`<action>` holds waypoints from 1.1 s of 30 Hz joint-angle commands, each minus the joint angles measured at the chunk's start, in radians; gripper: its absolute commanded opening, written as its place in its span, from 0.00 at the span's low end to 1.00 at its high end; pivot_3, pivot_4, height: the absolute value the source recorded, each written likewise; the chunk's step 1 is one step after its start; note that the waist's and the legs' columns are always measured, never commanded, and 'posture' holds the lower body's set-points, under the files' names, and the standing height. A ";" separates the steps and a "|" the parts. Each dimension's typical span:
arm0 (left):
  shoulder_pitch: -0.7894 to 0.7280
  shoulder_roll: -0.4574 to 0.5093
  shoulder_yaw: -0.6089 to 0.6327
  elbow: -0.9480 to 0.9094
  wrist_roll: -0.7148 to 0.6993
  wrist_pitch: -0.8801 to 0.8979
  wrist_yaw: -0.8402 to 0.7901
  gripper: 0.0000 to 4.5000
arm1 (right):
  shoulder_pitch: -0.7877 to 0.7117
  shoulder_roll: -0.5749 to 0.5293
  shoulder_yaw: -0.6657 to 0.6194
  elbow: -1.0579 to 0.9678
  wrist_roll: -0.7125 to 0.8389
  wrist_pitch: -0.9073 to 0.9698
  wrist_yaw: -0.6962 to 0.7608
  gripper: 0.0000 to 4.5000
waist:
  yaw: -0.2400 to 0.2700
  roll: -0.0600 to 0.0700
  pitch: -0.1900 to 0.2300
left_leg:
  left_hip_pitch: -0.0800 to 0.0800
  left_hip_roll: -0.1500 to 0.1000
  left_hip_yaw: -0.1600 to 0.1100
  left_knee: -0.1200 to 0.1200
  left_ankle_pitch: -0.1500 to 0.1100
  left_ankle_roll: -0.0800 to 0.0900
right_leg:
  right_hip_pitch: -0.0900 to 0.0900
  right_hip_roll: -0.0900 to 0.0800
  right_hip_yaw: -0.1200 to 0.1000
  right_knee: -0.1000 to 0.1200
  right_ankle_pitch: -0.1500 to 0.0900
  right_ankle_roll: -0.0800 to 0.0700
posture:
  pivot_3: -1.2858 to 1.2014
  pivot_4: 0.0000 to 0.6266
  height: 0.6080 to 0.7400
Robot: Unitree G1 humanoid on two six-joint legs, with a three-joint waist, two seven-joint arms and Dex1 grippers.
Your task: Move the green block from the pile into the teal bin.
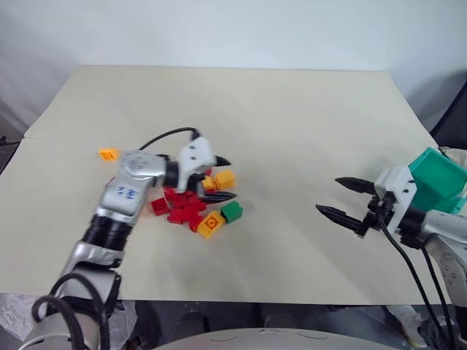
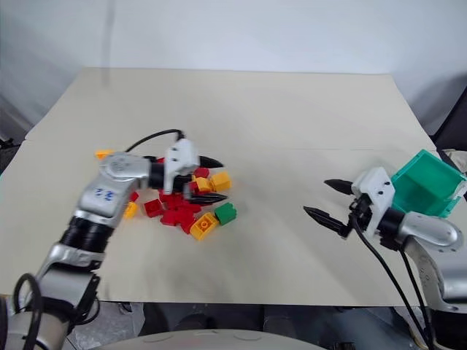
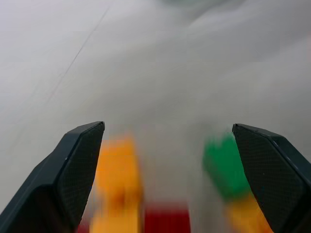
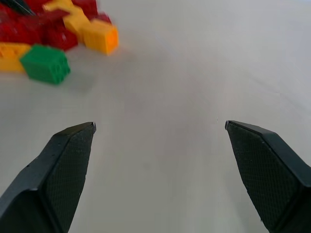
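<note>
Next, I move back my left gripper, which blocks the way over the pile (image 1: 190, 209), before my right gripper takes the green block (image 1: 232, 212) to the teal bin.
The green block (image 1: 232, 211) lies at the right edge of the pile (image 1: 187, 204) of red and yellow-orange bricks on the table. My left gripper (image 1: 222, 179) hovers open over the pile, its fingertips just left of and above the green block; the left wrist view shows the green block (image 3: 224, 166) blurred between the open fingers. The teal bin (image 1: 438, 178) stands at the table's right edge. Just in front of the bin, my right gripper (image 1: 339, 197) is open and empty, pointing left toward the pile; the right wrist view has the green block (image 4: 45, 64) far ahead.
A lone yellow-orange brick (image 1: 108, 154) lies left of the pile. The cream table (image 1: 277, 124) stretches wide between the pile and the bin. A black cable (image 1: 166, 136) arcs over the left wrist.
</note>
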 commanded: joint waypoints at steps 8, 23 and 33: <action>0.186 0.168 0.253 -0.034 -0.167 -0.076 -0.125 1.00 | 0.063 -0.104 -0.088 -0.198 0.115 0.165 -0.002 1.00 | 0.005 -0.001 0.000 | 0.002 -0.001 0.003 0.001 0.000 0.000 | 0.001 -0.001 0.005 0.000 0.001 0.001 | 0.52 0.24 1.00; 0.531 0.178 0.494 -0.243 -0.385 -0.116 -0.183 1.00 | -0.633 0.090 0.706 0.019 -0.138 0.196 0.114 1.00 | -0.024 -0.006 0.002 | 0.004 0.000 0.002 0.000 -0.001 0.001 | 0.000 -0.003 0.003 0.001 0.000 0.000 | 0.52 0.24 1.00; 0.682 0.137 0.553 -0.344 -0.423 -0.216 -0.188 1.00 | -0.843 0.377 0.889 0.535 -0.433 -0.089 0.151 1.00 | -0.046 -0.005 0.002 | 0.001 0.004 0.001 0.000 -0.003 -0.002 | -0.001 -0.004 -0.005 0.004 -0.001 -0.003 | 0.52 0.24 1.00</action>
